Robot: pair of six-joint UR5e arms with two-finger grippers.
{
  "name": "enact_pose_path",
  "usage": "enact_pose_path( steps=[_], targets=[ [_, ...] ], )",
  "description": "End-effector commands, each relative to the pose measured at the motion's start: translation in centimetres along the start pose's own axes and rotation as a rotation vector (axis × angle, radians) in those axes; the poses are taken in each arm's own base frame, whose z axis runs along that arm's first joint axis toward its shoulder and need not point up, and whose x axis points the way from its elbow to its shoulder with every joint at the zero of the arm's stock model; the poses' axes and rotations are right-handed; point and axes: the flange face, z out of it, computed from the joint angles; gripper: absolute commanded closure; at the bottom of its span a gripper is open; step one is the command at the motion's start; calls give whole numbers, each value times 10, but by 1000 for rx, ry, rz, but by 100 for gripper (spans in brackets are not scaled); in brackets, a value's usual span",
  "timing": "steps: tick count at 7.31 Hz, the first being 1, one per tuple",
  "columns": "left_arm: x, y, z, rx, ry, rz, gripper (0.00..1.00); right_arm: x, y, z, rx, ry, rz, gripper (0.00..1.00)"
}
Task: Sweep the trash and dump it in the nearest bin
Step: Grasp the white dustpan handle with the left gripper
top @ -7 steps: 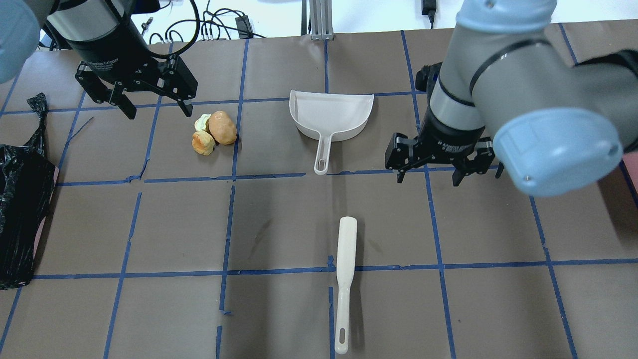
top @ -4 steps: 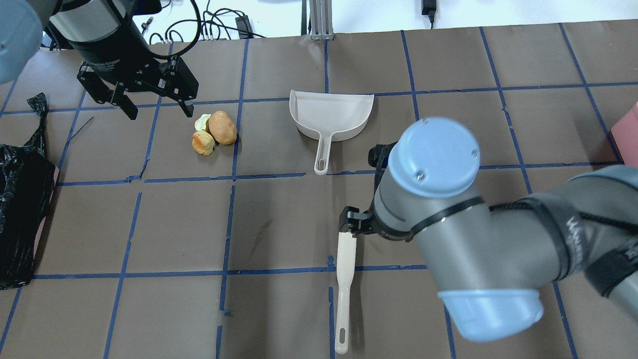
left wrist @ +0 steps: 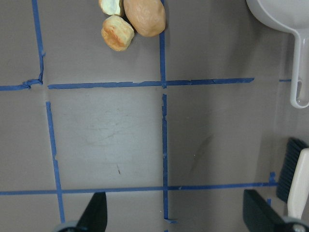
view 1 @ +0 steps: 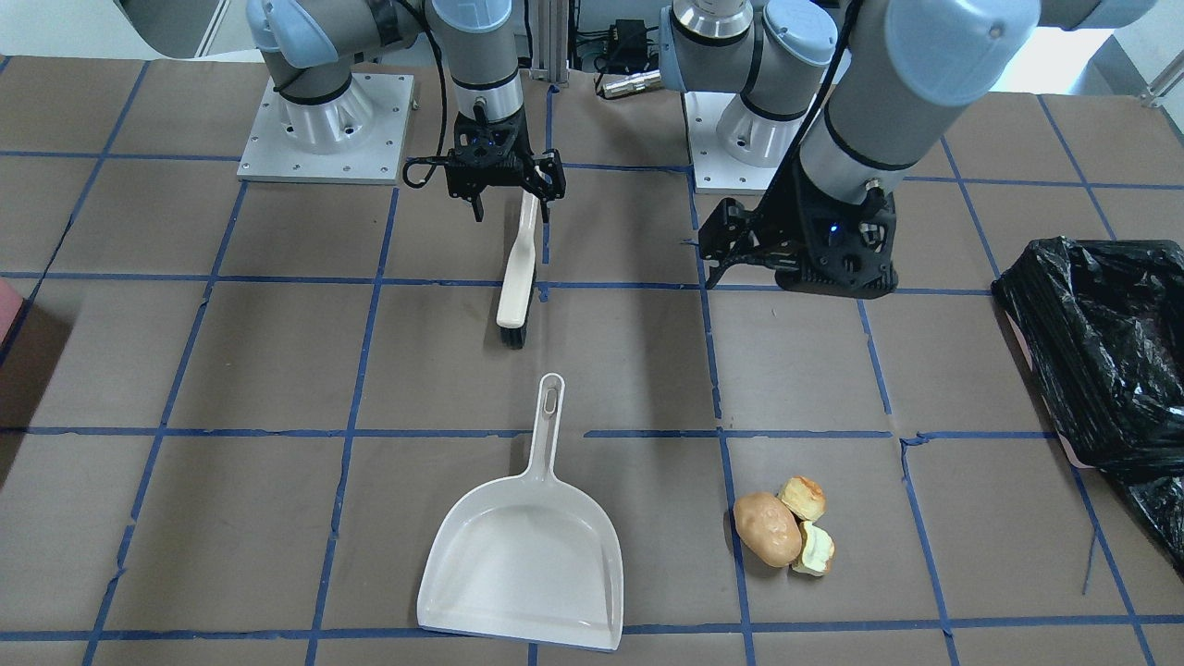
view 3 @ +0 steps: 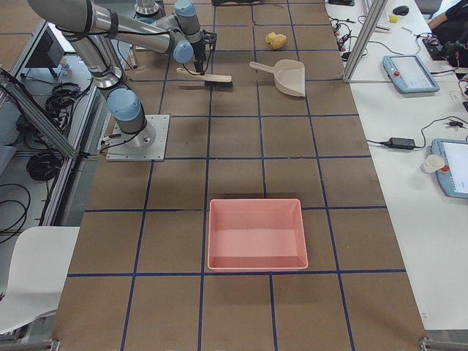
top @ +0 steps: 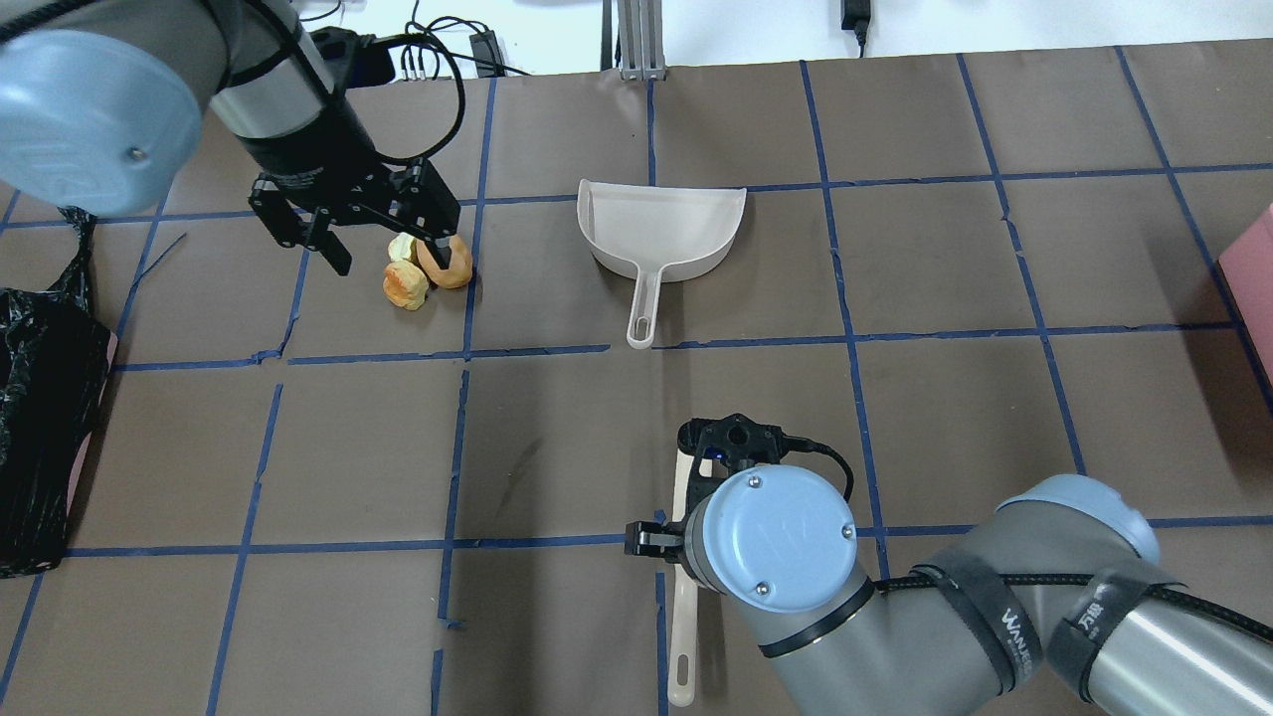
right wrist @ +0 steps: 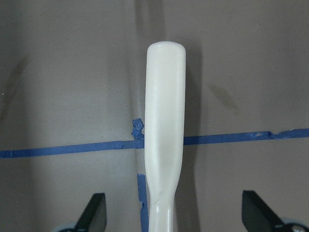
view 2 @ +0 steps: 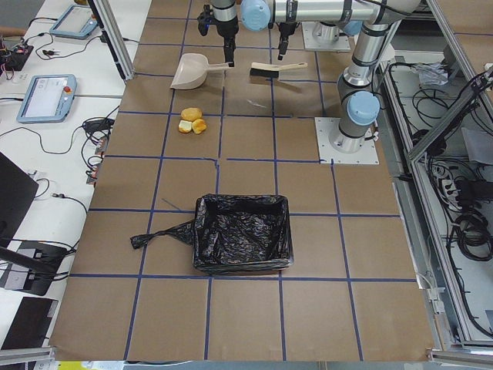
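Note:
The white dustpan's handle (view 1: 544,444) lies free, and my open left fingers are still off to one side of it. My left gripper keeps going toward the handle (view 1: 547,418) and closes there.
The trash is a golden-brown bread roll (top: 450,263) and two pale chunks (top: 406,285), lying together on the brown table; it also shows in the front view (view 1: 767,529) and the left wrist view (left wrist: 144,17). My left gripper (top: 388,254) is open and empty, hovering high over bare table on the robot's side of the trash. My right gripper (view 1: 511,208) is open, its jaws either side of the white brush's (right wrist: 164,130) handle without closing on it. The white dustpan (top: 661,229) lies mid-table. The black-bagged bin (top: 40,418) stands at the table's left end.
A pink tray (view 3: 256,203) sits at the table's right end, far from the trash. Blue tape lines grid the brown table. The brush's dark bristles (view 1: 511,339) point toward the dustpan's handle (view 1: 549,407).
My right arm swung from beside the dustpan back toward the robot and now straddles the brush handle. My left gripper moved right, toward the dustpan.

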Motion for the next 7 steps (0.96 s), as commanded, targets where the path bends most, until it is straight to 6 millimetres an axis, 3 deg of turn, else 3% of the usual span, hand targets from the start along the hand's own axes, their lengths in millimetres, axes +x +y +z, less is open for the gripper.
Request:
enact_pose_path(
  steps=[1,3,4,5,7],
  targets=[
    [28,-25,41,55,16,64,0,-1,18,23,-31,38,19,0],
    [75,-48,81,115,13,156,0,-18,36,39,-49,46,52,0],
    [84,-62,102,135,9,165,0,-19,40,44,-45,58,46,0],
    [105,-69,117,148,10,166,0,-24,44,43,-34,47,28,0],
    [152,-65,152,182,-21,161,0,-27,54,41,-17,49,32,2]
  ],
)
